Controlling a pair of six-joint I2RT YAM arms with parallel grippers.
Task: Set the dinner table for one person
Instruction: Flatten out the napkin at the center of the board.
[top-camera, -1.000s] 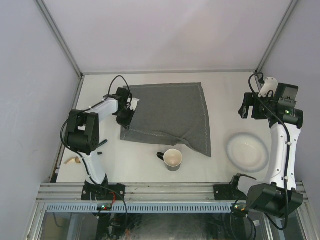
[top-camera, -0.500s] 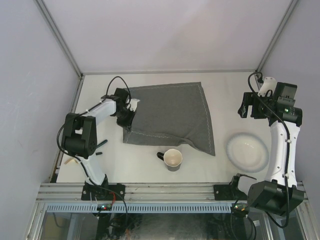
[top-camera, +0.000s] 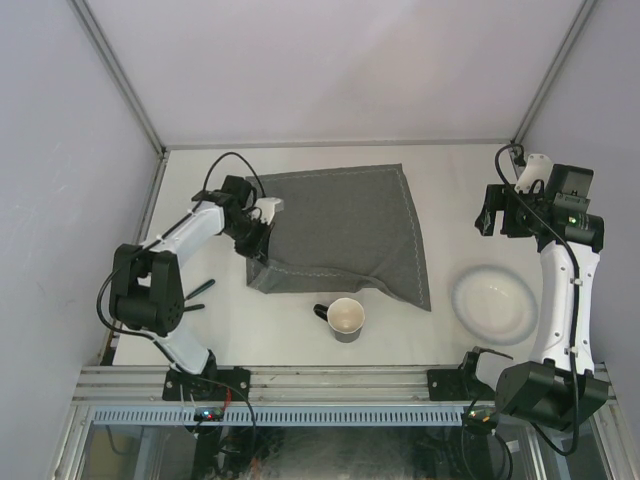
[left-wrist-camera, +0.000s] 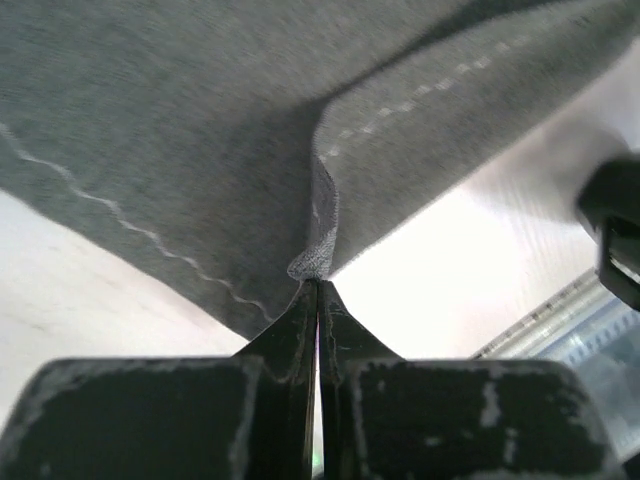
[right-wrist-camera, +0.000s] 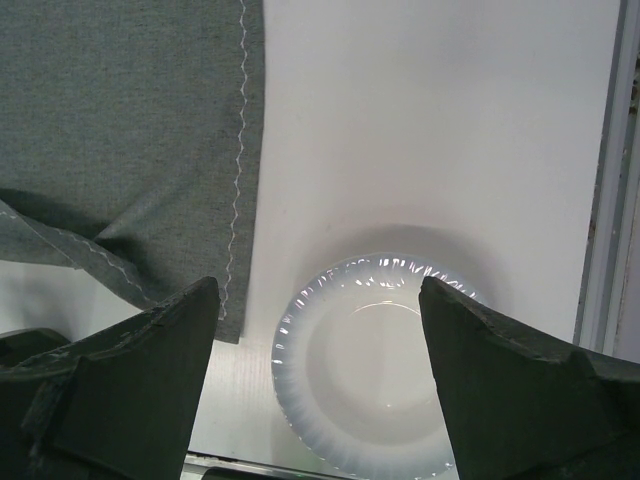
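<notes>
My left gripper keeps pulling the mat's folded corner (left-wrist-camera: 317, 250) it is on toward the table (top-camera: 283, 318) beside the cup, since that spot is clear, until the mat's fold opens, and then lets go.
A grey stitched cloth mat (top-camera: 340, 230) lies on the off-white dinner table (top-camera: 450, 190); its near edge is folded and rumpled. My left gripper (top-camera: 258, 240) is shut on the mat's near-left corner, seen pinched at the fingertips in the left wrist view (left-wrist-camera: 318, 262). A white plate (top-camera: 494, 305) lies at the right and also shows in the right wrist view (right-wrist-camera: 375, 365). A dark cup (top-camera: 344, 319) with a pale inside stands in front of the mat. My right gripper (top-camera: 502, 215) is open and empty, held high over the table's right side, above the plate.
A dark utensil (top-camera: 197, 290) and a pale wooden-looking thing (top-camera: 145, 322) lie at the left edge near the left arm. Aluminium rails (top-camera: 330, 380) edge the table, and grey walls stand at the back and sides.
My left gripper has pulled the mat's near-left corner a little toward the right and near side; the mat's near-right corner has slid further right. The right arm has barely moved.
</notes>
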